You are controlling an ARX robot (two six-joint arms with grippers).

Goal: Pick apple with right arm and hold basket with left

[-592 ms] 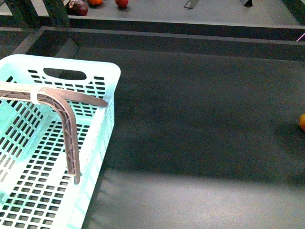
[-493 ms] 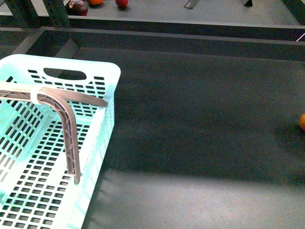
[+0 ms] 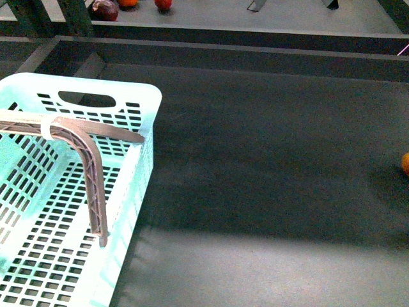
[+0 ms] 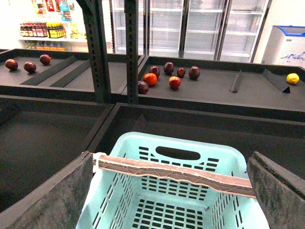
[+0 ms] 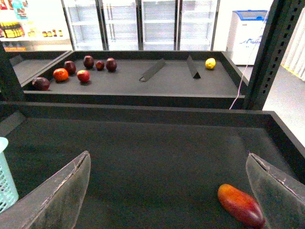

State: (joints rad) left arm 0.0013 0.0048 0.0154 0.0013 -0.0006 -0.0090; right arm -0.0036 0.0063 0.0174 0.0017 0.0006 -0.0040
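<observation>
I expect the whole basket (image 3: 61,192) to come along and hang with its opening up when I lift, because the brown handle's end (image 3: 100,233) joins the basket's side.
The turquoise slotted basket (image 3: 77,192) stands at the near left of the dark bin, its brown handle (image 3: 89,160) raised over it. In the left wrist view my left gripper (image 4: 171,153) is open above the basket (image 4: 176,200), and the handle (image 4: 176,172) runs across the gap between its fingers without being clamped. The apple (image 5: 240,205), red with an orange blush and stretched-looking in this view, lies on the bin floor close to one finger (image 5: 279,191) of my open right gripper (image 5: 167,154). Only a sliver of the apple (image 3: 406,164) shows at the front view's right edge. Neither gripper shows in the front view.
A raised wall (image 3: 255,54) closes the back of the bin. On the shelf behind lie a dark purple fruit (image 3: 105,9), an orange one (image 3: 128,2), a red one (image 3: 163,4), a yellow fruit (image 5: 210,63) and two dividers (image 5: 152,70). Metal posts (image 4: 131,47) stand behind the basket.
</observation>
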